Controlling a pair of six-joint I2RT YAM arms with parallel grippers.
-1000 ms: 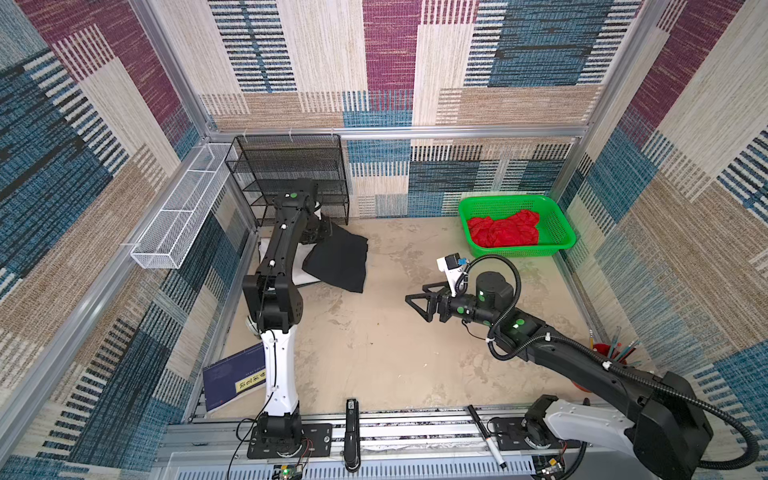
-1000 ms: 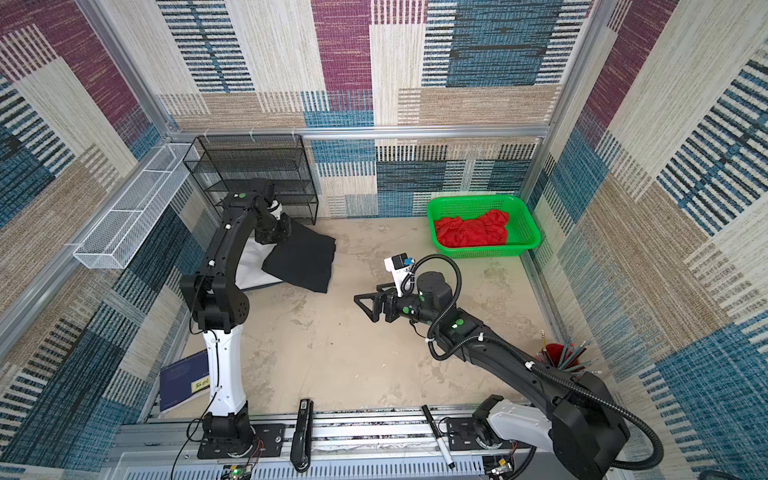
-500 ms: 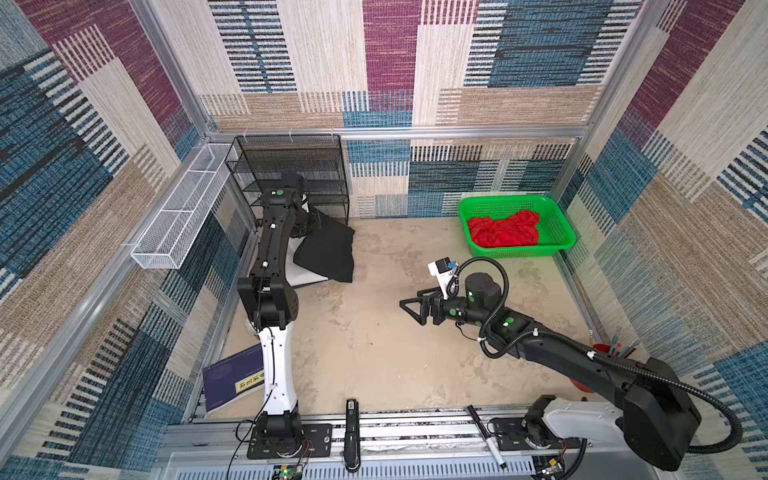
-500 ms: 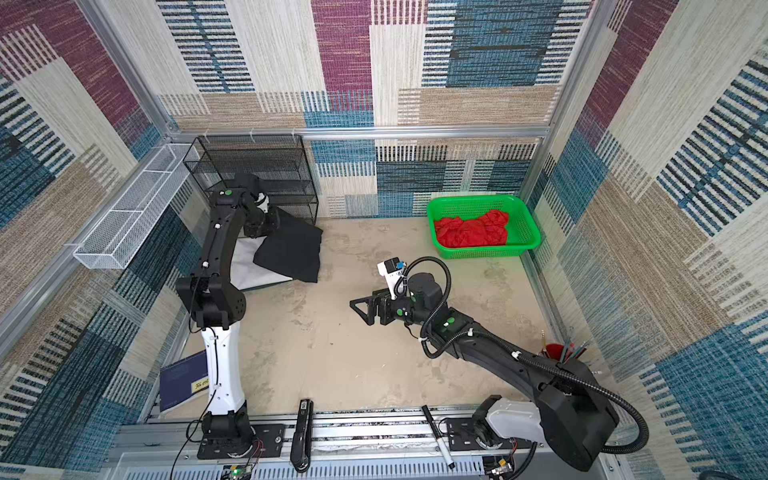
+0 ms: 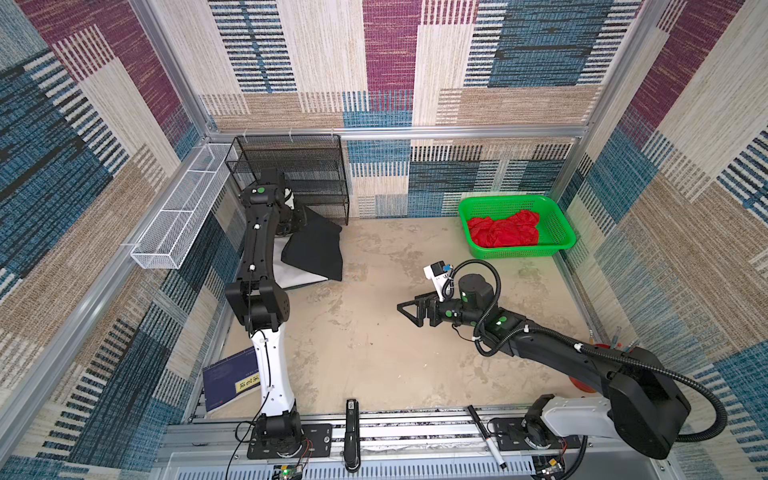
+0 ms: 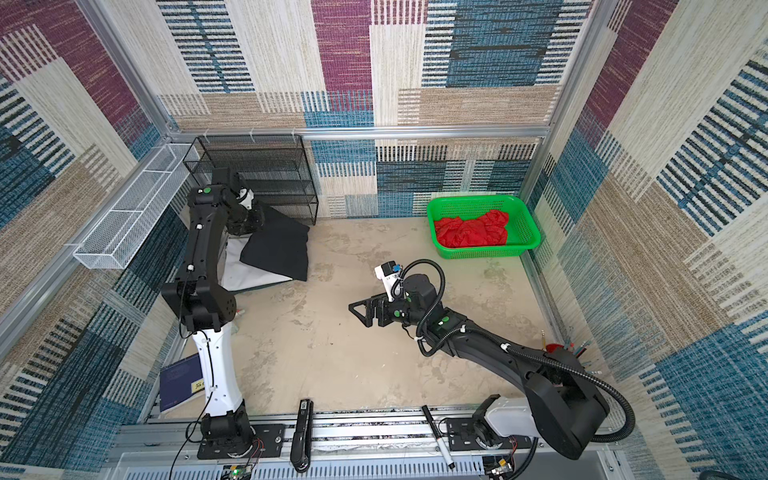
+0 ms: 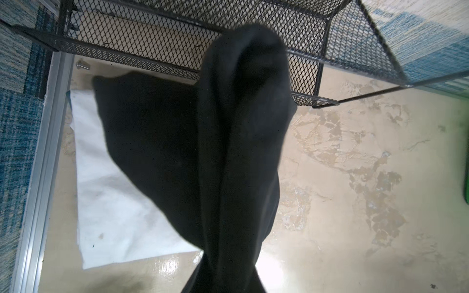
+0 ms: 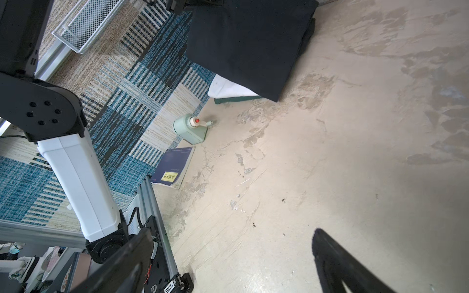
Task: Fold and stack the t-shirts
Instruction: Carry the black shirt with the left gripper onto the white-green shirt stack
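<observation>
My left gripper should keep going down toward the wall until the black t-shirt covers the white t-shirt [image 6: 241, 272], as the black t-shirt's lower edge [image 6: 273, 269] trails over it.
The black t-shirt [image 5: 316, 253] [image 6: 278, 249] hangs folded from my left gripper [image 5: 296, 220], which is shut on its top edge in front of the rack. The cloth [image 7: 228, 152] hides the jaws in the left wrist view. Its lower edge trails over the flat white t-shirt [image 5: 286, 274] [image 7: 109, 197] at the left wall. A dark green t-shirt [image 8: 236, 99] peeks out beneath the white one. The red t-shirt [image 5: 503, 232] lies crumpled in the green basket [image 5: 559, 224]. My right gripper [image 5: 405, 309] [image 8: 233, 234] hovers open and empty over mid-table.
A black mesh rack [image 5: 299, 174] stands at the back left, with a white wire basket [image 5: 178, 220] on the left wall. A pale green sharpener [image 8: 193, 129] and a blue notebook [image 5: 228, 382] lie by the left arm. A stapler [image 5: 351, 436] and marker [image 5: 486, 436] rest on the front rail.
My left gripper has carried the black t-shirt to the left and back, over the white one. My right gripper has drifted slightly left and stays open.
</observation>
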